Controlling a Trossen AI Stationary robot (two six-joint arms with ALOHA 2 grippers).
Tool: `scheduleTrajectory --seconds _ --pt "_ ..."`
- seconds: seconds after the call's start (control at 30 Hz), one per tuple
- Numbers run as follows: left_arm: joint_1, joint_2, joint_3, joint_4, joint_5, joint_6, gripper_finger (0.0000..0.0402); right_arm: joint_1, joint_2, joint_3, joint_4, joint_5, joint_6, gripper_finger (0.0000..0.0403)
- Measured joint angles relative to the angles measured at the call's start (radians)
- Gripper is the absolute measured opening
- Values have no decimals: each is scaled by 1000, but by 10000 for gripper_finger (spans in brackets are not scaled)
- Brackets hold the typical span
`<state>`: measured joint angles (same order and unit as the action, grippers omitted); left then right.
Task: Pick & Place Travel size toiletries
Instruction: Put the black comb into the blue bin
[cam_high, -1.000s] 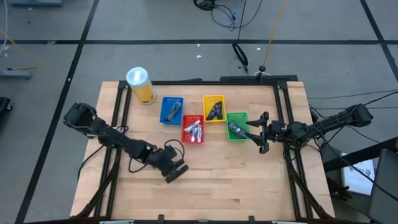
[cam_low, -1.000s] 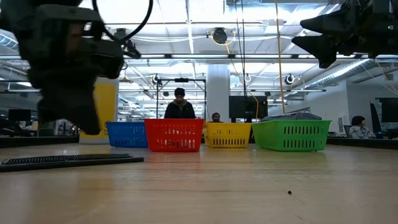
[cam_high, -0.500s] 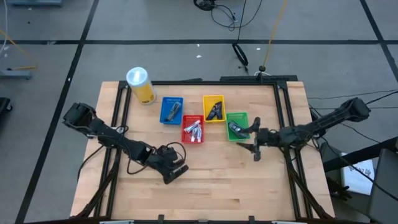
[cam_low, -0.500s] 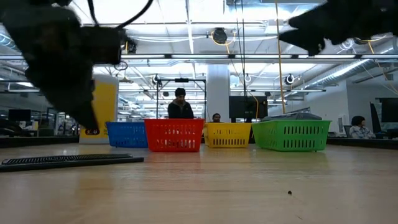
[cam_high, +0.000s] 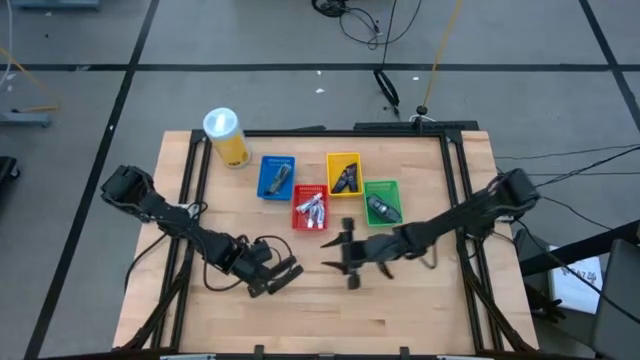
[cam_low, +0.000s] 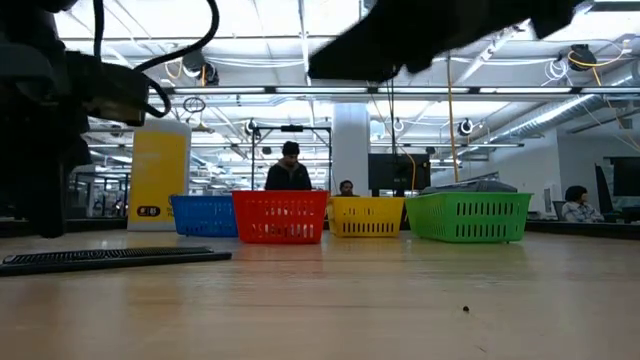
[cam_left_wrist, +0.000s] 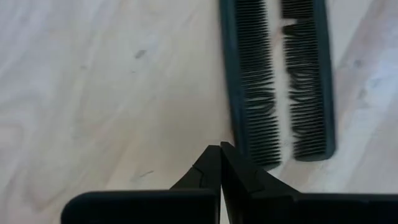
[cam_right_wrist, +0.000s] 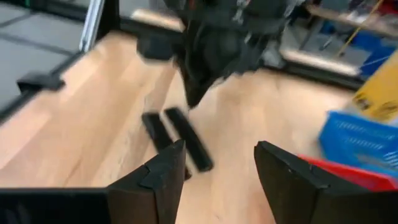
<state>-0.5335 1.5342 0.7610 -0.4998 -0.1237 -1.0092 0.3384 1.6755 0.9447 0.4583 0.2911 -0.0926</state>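
The black combs are lying flat and close side by side. So my left gripper should swing a comb (cam_right_wrist: 189, 140) over its neighbour so that my right gripper can take it.
Two black combs (cam_left_wrist: 277, 81) lie flat and side by side on the wooden table, also seen in the right wrist view as dark strips (cam_right_wrist: 177, 140). My left gripper (cam_left_wrist: 219, 152) hovers shut just beside their near ends, pointing steeply down (cam_high: 272, 278). My right gripper (cam_high: 345, 258) hangs open above the table's middle, facing the left arm and the combs (cam_right_wrist: 217, 152). Silvery tubes (cam_high: 313, 209) lie in the red basket (cam_high: 297, 222). Dark items lie in the blue basket (cam_high: 264, 180), the yellow basket (cam_high: 331, 160) and the green basket (cam_high: 392, 187).
A tall yellow canister with a white lid (cam_high: 226, 135) stands at the far left corner. The four baskets form a cluster at the table's far middle. Bare wood spreads along the near half. In the low view, people sit in the room behind the baskets.
My right gripper has swung quickly from beside the green basket toward the table's left and near side, ending over the middle and facing the left arm. My left gripper has shifted slightly toward the left edge and tipped more steeply downward, staying shut.
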Motion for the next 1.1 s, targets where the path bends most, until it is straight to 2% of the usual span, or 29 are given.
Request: scheduleTrajectory --seconds 0.2,0.3,0.43,0.57,0.67,0.93,1.1 --pt "12 74 4 80 60 48 0 -24 215 123 -11 -90 21 170" --pt "31 137 7 147 91 97 1 -30 284 170 -4 -142 39 170" --pt "58 194 10 256 78 167 1 -35 350 210 -14 -165 64 180" --pt "88 204 2 374 73 267 1 -45 357 216 -34 -164 49 194" --pt "110 208 1 451 94 305 1 -57 357 216 -112 -162 48 205" --pt "120 207 1 458 77 326 1 -35 269 215 -247 -157 31 236" --pt "132 207 1 458 51 333 1 -8 261 217 -250 -155 131 245"
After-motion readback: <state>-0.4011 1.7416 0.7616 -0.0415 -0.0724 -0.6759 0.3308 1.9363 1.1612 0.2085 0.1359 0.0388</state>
